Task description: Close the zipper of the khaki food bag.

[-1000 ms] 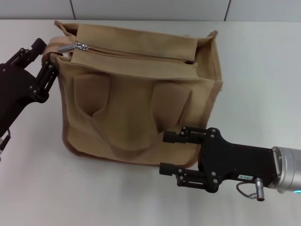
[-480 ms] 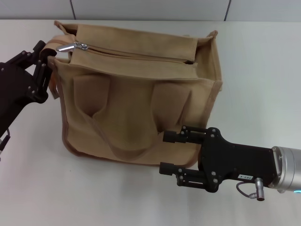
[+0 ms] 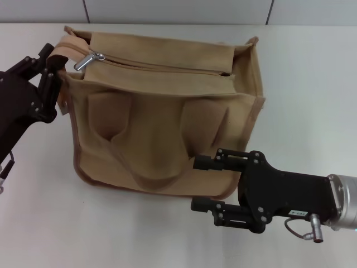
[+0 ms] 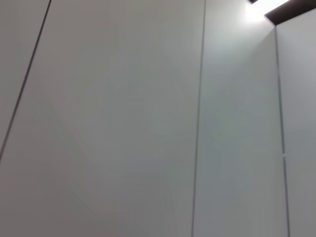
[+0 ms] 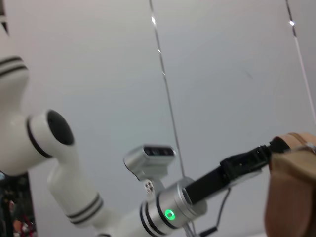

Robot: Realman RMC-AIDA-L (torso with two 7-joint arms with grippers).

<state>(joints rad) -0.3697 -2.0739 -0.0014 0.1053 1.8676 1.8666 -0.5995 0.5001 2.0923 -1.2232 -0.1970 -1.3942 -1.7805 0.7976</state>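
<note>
My left gripper is closed on the bag's end fabric (image 3: pixel 71 47) next to the slider. It should keep that end of the bag still while my right gripper takes hold of the zipper's pull tab (image 3: pixel 82 62).
The khaki food bag (image 3: pixel 162 128) stands on the white table in the head view, front pockets and a handle loop facing me. Its zipper (image 3: pixel 167 64) runs along the top; the silver slider and pull tab (image 3: pixel 89 59) sit at the left end, and a small dark gap shows at the right end. My left gripper (image 3: pixel 54 71) is at the bag's top left corner, shut on the bag's end fabric; it also shows in the right wrist view (image 5: pixel 247 160) beside the bag (image 5: pixel 291 192). My right gripper (image 3: pixel 199 183) is open and empty at the bag's lower front right corner.
The white table (image 3: pixel 312 89) extends to the right of the bag and in front of it. A grey wall runs behind the table. The left wrist view shows pale wall panels (image 4: pixel 148 123) and a bright ceiling light. The right wrist view shows my white left arm (image 5: pixel 64 163).
My left gripper has closed in on the bag's top left corner, which has lifted slightly. The pull tab has flipped outward. My right gripper has risen a little.
</note>
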